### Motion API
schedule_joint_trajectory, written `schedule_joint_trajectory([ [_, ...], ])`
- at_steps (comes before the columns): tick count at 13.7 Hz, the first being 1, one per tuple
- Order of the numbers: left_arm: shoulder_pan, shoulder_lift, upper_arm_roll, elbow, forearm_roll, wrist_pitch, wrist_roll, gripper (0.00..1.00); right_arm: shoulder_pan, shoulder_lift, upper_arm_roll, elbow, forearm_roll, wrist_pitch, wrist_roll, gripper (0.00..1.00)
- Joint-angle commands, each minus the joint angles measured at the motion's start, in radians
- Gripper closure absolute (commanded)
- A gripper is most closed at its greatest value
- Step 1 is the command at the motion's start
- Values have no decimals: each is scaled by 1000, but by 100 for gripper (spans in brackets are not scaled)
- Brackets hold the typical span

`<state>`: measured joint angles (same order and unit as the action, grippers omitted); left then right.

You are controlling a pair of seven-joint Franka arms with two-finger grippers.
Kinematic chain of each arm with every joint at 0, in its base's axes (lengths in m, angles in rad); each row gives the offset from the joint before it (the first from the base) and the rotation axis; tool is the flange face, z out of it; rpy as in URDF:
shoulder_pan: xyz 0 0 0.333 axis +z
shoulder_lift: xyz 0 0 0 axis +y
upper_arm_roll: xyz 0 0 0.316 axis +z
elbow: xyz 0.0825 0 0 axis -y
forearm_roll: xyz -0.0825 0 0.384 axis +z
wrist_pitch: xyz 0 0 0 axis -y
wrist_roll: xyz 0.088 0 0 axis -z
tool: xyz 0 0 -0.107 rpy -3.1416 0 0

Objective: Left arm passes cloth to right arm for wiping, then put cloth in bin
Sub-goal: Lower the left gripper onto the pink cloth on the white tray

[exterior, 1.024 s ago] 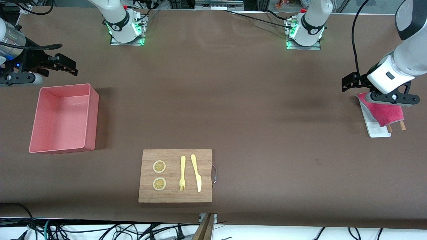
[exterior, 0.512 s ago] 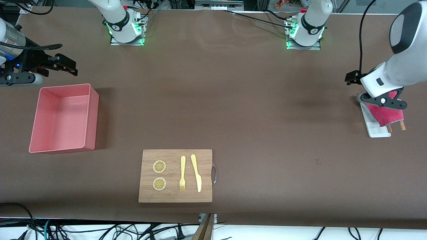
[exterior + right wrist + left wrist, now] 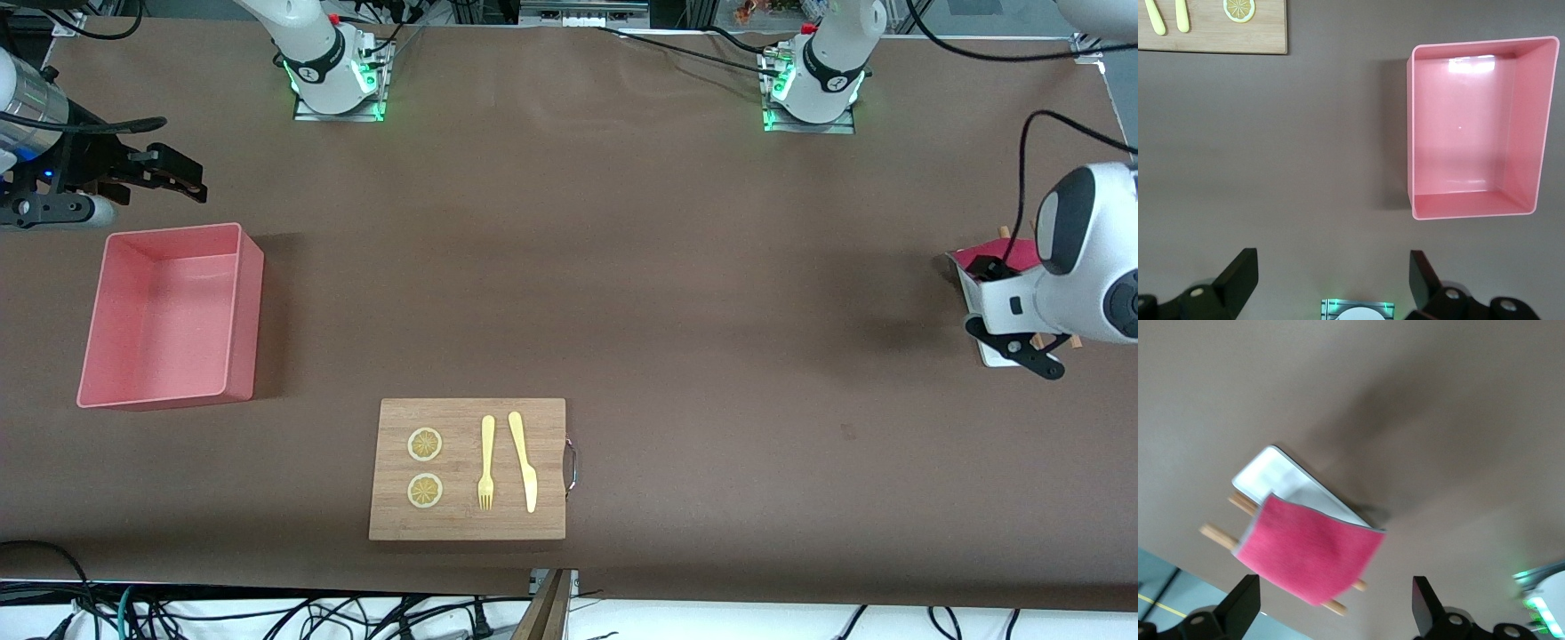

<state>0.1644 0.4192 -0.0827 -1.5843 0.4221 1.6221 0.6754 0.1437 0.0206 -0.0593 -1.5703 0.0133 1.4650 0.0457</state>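
Wooden stick ends (image 3: 1218, 535) poke out past the loosely draped magenta-red cloth (image 3: 1310, 550). The cloth will come away and leave the sticks behind when I lift it.
The magenta-red cloth (image 3: 1308, 553) lies draped over a white tray (image 3: 1281, 477) and two wooden sticks (image 3: 1218, 533) at the left arm's end of the table. In the front view only a corner of the cloth (image 3: 1016, 254) shows past the left arm's wrist. My left gripper (image 3: 1335, 613) hangs over the cloth, open and empty, apart from it; it also shows in the front view (image 3: 985, 265). My right gripper (image 3: 178, 178) waits open and empty in the air beside the empty pink bin (image 3: 251, 311), which fills part of the right wrist view (image 3: 1475, 127).
A wooden cutting board (image 3: 544, 471) with two lemon slices (image 3: 425, 444), a yellow fork (image 3: 486, 462) and a yellow knife (image 3: 523, 460) lies near the table's front edge. Its corner shows in the right wrist view (image 3: 1211, 37). The arm bases stand along the back edge.
The left arm's wrist has swung over the tray toward the front camera and now hides most of the cloth. The cloth and the right arm have not moved.
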Motion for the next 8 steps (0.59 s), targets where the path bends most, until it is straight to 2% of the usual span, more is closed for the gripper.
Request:
schedule_joint_trajectory([
  [1,61,70,-8,41,37,79,160,0,-7,-8,7,-7,1,6,-10,0],
  [4,127,108,-8,37,37,121,248,0,-7,-7,7,-7,2,8,-9,0],
  [6,158,134,-8,35,37,121,286,7,-9,-7,7,-7,2,14,-9,0],
  [8,184,162,-8,36,37,169,323,8,-9,-7,6,-7,2,14,-9,0],
])
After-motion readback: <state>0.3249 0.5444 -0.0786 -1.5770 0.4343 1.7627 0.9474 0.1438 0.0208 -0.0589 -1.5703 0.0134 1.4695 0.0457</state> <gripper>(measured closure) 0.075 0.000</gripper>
